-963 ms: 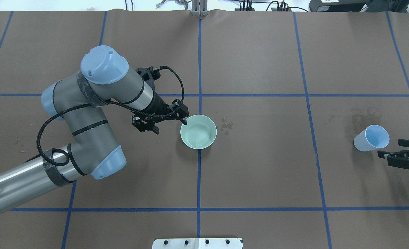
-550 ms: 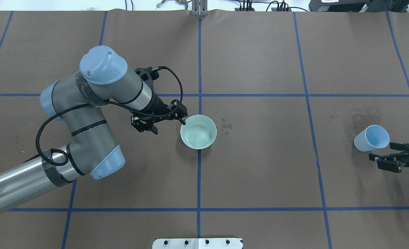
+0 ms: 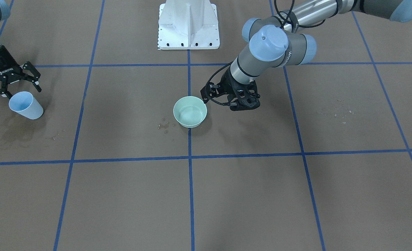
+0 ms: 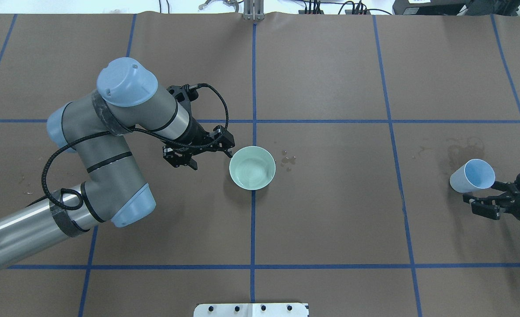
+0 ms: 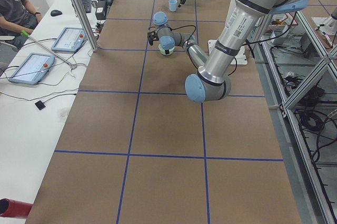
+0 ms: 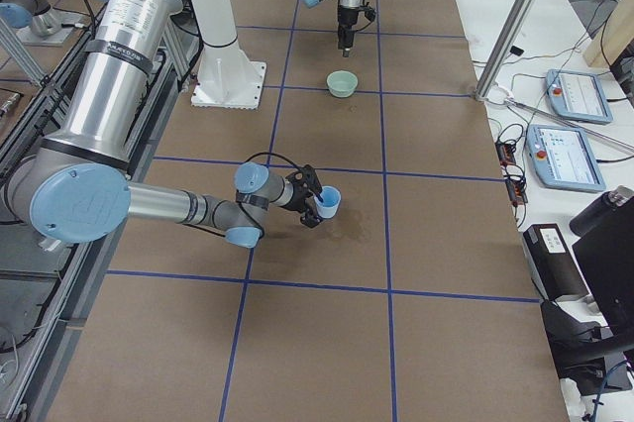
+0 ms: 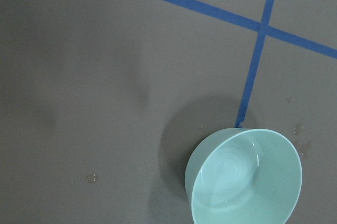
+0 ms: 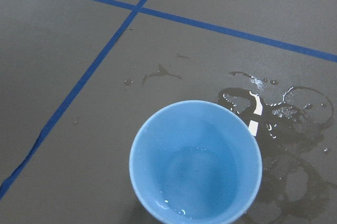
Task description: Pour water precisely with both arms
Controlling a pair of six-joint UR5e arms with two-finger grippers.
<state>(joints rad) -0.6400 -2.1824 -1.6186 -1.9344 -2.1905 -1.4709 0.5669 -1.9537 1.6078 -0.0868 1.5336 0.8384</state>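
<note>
The wet patch (image 3: 18, 129) goes up to the light blue cup (image 3: 27, 105), so more wet tabletop should be hidden under the cup when I lift it.
A mint-green bowl (image 4: 252, 167) stands at the table's middle, with water (image 7: 235, 170) showing as faint ripples inside. My left gripper (image 4: 212, 160) is open just left of the bowl, one fingertip (image 4: 230, 154) close to the rim and nothing between the jaws. A light blue cup (image 4: 472, 175) stands upright at the far right, with a little water (image 8: 196, 184) at its bottom. My right gripper (image 4: 480, 194) is open right beside the cup, on the side nearer the robot, fingers (image 3: 38, 87) spread wide and apart from it.
A wet patch (image 8: 274, 113) spreads on the brown paper beside the cup. Small drops (image 4: 287, 159) lie right of the bowl. The white pedestal base (image 3: 188, 24) stands at the robot's side. A person sits at a side desk (image 5: 31, 56) with tablets on it.
My left gripper has drawn back only slightly leftward from the bowl's rim. My right gripper has moved left, in towards the blue cup. Bowl and cup have not moved.
</note>
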